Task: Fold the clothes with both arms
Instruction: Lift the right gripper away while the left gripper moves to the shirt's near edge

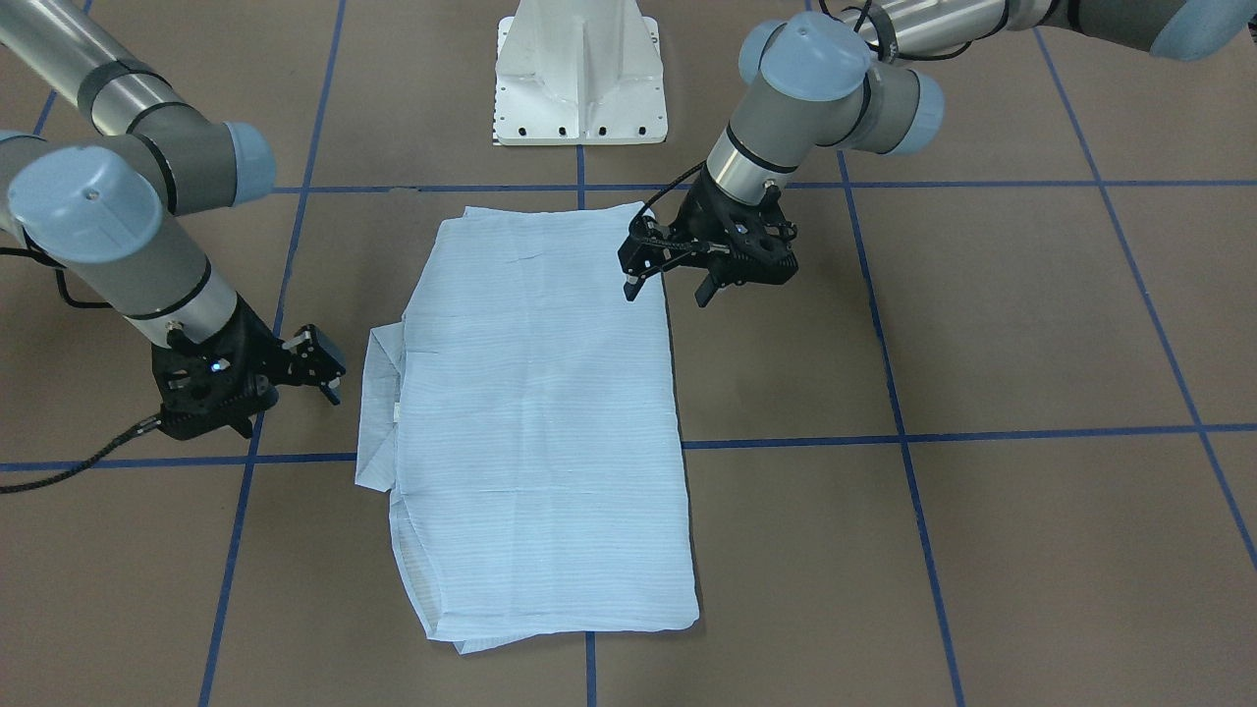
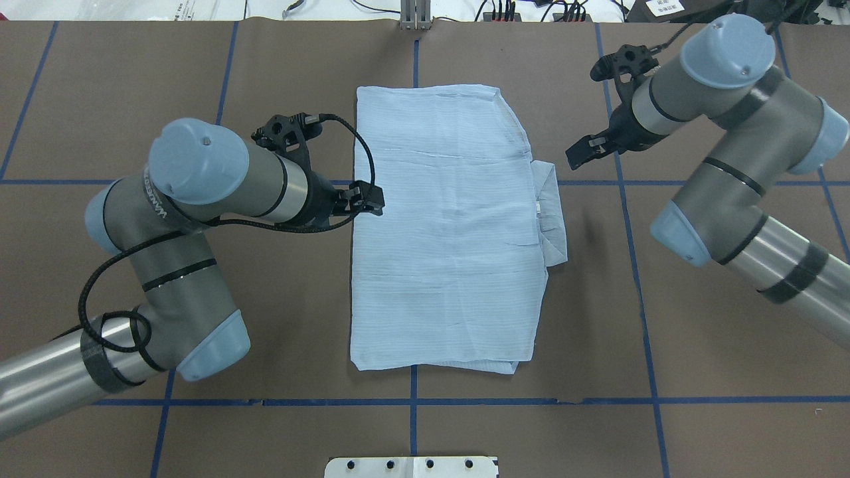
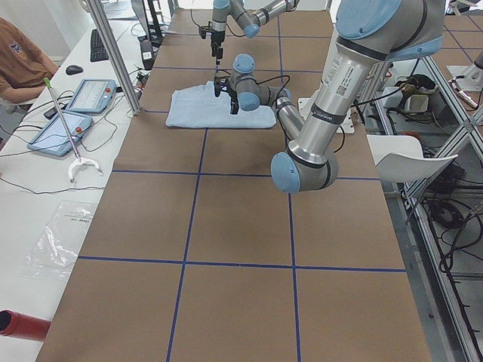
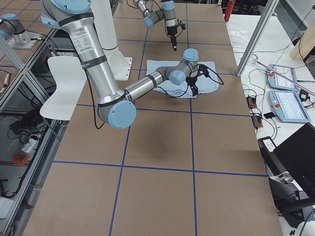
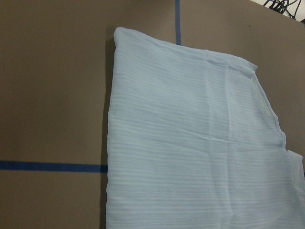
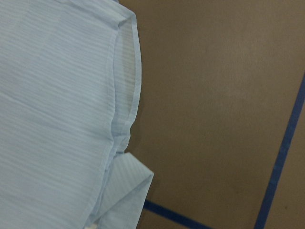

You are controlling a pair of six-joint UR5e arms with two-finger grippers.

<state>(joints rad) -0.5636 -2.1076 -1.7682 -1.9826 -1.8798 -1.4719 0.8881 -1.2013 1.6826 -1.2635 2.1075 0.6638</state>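
Note:
The whole shirt (image 1: 542, 424) will slide and take the flap with it when I pull the shirt's near corners, because the folded flap (image 1: 379, 407) is tucked under the flat, loose shirt.
The pale blue striped shirt (image 1: 540, 422) lies folded into a long flat rectangle in the middle of the brown table (image 2: 697, 318). A folded flap (image 2: 551, 212) sticks out from under its edge on my right side. My left gripper (image 1: 667, 291) hovers open over the shirt's left edge near the middle of its length, holding nothing. Off the opposite edge, clear of the cloth, my right gripper (image 2: 583, 150) appears open and empty over bare table near the flap. The left wrist view shows the shirt (image 5: 190, 143) on the bare, taped table and the right wrist view its hem (image 6: 52, 109); neither shows fingers.
The white pedestal base (image 1: 579, 79) stands at the robot's side of the table. Blue tape lines (image 2: 644, 318) cross the brown surface. A person (image 3: 15, 68) sits by a side bench with tablets (image 3: 90, 94). A white chair (image 3: 411, 154) stands beside the table.

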